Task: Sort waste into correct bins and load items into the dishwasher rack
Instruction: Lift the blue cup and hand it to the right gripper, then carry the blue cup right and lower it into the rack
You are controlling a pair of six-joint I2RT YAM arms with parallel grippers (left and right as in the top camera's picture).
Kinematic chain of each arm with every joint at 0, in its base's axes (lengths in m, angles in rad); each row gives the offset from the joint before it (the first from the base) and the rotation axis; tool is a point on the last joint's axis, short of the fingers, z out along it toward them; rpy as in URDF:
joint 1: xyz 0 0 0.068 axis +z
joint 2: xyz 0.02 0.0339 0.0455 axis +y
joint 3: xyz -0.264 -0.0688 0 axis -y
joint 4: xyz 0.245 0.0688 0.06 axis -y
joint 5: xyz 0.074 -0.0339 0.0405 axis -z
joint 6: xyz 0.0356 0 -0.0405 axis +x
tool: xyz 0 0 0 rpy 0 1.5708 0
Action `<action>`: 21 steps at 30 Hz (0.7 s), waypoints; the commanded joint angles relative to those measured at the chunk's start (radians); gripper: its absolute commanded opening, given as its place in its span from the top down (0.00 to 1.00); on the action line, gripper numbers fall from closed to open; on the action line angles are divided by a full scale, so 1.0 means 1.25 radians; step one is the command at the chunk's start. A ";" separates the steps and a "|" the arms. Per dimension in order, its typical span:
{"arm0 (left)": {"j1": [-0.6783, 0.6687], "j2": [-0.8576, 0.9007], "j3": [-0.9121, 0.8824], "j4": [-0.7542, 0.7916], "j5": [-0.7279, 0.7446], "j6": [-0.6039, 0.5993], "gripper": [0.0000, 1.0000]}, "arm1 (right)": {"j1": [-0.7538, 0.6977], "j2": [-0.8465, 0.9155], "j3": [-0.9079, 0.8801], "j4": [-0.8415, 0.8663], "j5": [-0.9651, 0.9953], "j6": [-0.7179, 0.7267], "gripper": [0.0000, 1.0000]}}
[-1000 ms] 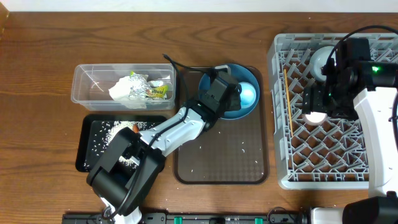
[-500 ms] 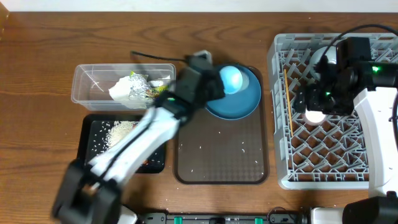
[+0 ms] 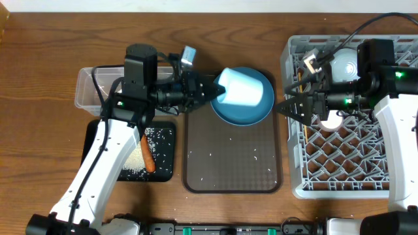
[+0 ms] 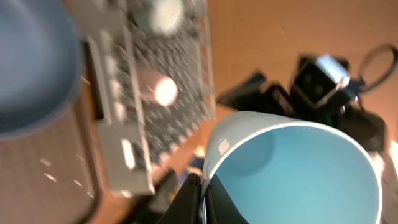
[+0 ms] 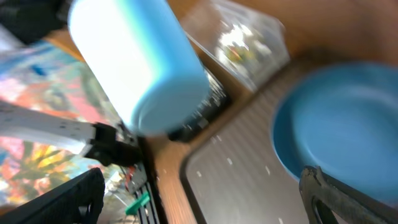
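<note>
The robot's left gripper has the light blue cup by its rim (image 3: pixel 222 83), just short of the dishwasher rack, so the right gripper should grab the cup by its free base (image 3: pixel 258 93) and load it.
My left gripper (image 3: pixel 214 92) is shut on the rim of the light blue cup (image 3: pixel 240 88) and holds it on its side above the large blue plate (image 3: pixel 251 109). The left wrist view shows the rim pinched between the fingers (image 4: pixel 204 200). My right gripper (image 3: pixel 287 108) is open and empty, pointing left toward the cup from the grey dishwasher rack's (image 3: pixel 353 163) left edge. In the rack sit a white bowl (image 3: pixel 344 62) and a pinkish-white cup (image 3: pixel 330 121). The carrot (image 3: pixel 147 154) and rice lie in the black tray (image 3: pixel 163 171). The clear box (image 3: pixel 95 91) is partly hidden; crumpled paper (image 5: pixel 239 40) shows inside it.
The blue plate rests at the back of a brown serving tray (image 3: pixel 232 163) with scattered rice grains. The left arm crosses over the clear box and the black tray. The chopsticks along the rack's left side are mostly hidden by the right gripper.
The left arm has lifted the light blue cup off the plate and swung back to the left. The right gripper has turned from over the rack to point left toward the cup.
</note>
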 commanded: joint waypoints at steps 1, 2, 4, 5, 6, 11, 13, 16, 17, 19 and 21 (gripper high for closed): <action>-0.006 -0.001 0.006 0.003 0.110 -0.023 0.94 | 0.015 -0.015 0.011 0.001 -0.131 -0.089 0.01; -0.009 -0.001 0.006 0.005 0.110 -0.024 0.94 | 0.021 -0.015 0.011 0.003 -0.131 -0.090 0.01; -0.017 -0.001 0.006 0.005 0.110 -0.024 0.94 | 0.037 -0.015 0.011 0.009 -0.130 -0.095 0.01; -0.020 -0.001 0.006 0.005 0.111 -0.024 0.94 | 0.045 -0.015 0.011 0.016 -0.130 -0.095 0.01; -0.023 -0.001 0.006 0.005 0.110 -0.024 0.94 | 0.057 -0.015 0.011 0.024 -0.130 -0.095 0.01; -0.024 -0.001 0.006 0.005 0.110 -0.024 0.94 | 0.108 -0.015 0.011 0.056 -0.130 -0.094 0.01; -0.024 -0.001 0.006 0.005 0.110 -0.024 0.94 | 0.130 -0.015 0.011 0.063 -0.130 -0.094 0.03; -0.024 -0.001 0.006 0.005 0.110 -0.023 0.94 | 0.152 -0.015 0.011 0.066 -0.127 -0.094 0.11; -0.024 -0.001 0.006 0.005 0.110 -0.023 0.94 | 0.157 -0.015 0.011 0.069 -0.127 -0.094 0.13; -0.024 -0.001 0.006 0.005 0.110 -0.023 0.94 | 0.159 -0.015 0.011 0.075 -0.128 -0.094 0.21; -0.024 -0.001 0.006 0.004 0.105 -0.017 0.95 | 0.158 -0.015 0.011 0.079 -0.128 -0.094 0.37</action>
